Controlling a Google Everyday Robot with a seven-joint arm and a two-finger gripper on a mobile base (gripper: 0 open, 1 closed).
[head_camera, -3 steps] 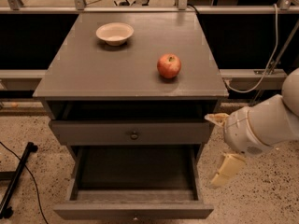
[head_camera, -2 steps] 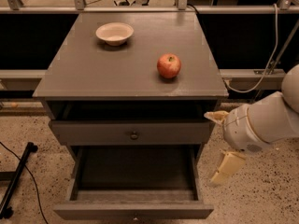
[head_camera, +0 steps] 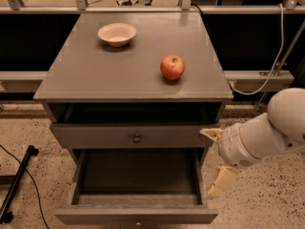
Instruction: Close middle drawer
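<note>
The middle drawer (head_camera: 137,216) will go in square when I push its front off-centre, because the sides (head_camera: 199,182) run straight back under the top drawer.
The middle drawer (head_camera: 136,215) is pulled far out at the bottom of the camera view. Its deep grey tray looks empty, and its low front has a tiny knob. My gripper (head_camera: 217,157) is open, with cream fingers (head_camera: 222,180) spread one above the other. It sits just right of the cabinet, beside the drawer's right side wall and apart from it. The white arm (head_camera: 267,132) reaches in from the right.
Above is the top drawer front (head_camera: 95,135) with a bigger dark knob, slightly out. On the cabinet top (head_camera: 95,75) stand a white bowl (head_camera: 116,34) and a red apple (head_camera: 172,67). A black stand leg (head_camera: 19,175) lies on the speckled floor at left.
My gripper has shifted a little down and to the left, closer to the cabinet's right side. The drawers, bowl and apple have not moved.
</note>
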